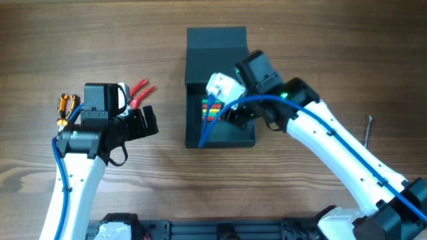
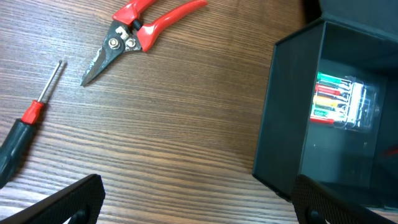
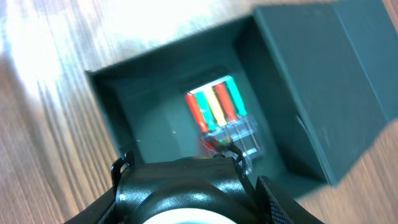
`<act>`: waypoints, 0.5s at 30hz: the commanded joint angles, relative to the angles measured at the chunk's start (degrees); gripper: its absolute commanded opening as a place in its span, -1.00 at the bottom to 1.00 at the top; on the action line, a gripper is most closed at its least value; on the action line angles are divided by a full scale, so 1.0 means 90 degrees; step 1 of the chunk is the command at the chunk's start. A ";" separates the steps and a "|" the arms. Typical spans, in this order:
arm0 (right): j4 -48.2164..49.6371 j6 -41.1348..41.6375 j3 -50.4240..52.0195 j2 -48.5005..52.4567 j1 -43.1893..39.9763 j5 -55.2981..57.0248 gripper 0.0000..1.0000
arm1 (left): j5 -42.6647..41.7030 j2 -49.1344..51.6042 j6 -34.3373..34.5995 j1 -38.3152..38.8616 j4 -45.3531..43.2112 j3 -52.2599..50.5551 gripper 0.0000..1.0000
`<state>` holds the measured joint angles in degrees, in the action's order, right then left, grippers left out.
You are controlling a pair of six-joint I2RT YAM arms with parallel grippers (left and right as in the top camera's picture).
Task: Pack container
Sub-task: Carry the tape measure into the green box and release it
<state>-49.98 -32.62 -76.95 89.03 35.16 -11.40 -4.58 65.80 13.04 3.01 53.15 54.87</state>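
Note:
I keep lowering my right gripper until the black rounded object (image 3: 186, 186) rests beside the clear case (image 3: 166, 135). The object hangs over the open container, and the container's bottom is free there.
The dark teal-grey container (image 1: 220, 137) stands at mid-table with its flap lid (image 1: 216, 41) thrown open at the far side. On its floor lies a clear case of small screwdrivers with coloured handles (image 3: 219, 111). My right gripper (image 1: 237, 115) hangs over the open container, shut on a glossy black rounded object with a white face (image 3: 180, 190), which fills the gap between its fingers just above the case. My left gripper (image 1: 148, 123) is open and holds nothing, low over the wood to the left of the container (image 2: 292, 118).
Red-handled snips (image 2: 134, 31) and a screwdriver with a red and black handle (image 2: 28, 121) lie on the wood near the left gripper. An orange-handled tool (image 1: 65, 107) sits at the far left. A thin metal rod (image 1: 368, 130) lies at the right.

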 commanded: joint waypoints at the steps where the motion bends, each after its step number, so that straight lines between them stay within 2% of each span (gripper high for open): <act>1: -0.0002 -0.0393 -0.0063 0.0311 0.0044 -0.0080 -0.91 | -0.0126 -0.0024 0.0102 -0.0024 -0.0012 0.0109 1.00; 15: 0.0260 -0.0379 -0.0063 0.2064 -0.0058 0.0068 -0.88 | -0.0126 -0.0024 0.0102 -0.0024 -0.0012 0.0109 0.99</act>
<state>-48.60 -34.87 -76.95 103.81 35.18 -10.94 -4.58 65.80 13.04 3.01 53.12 54.87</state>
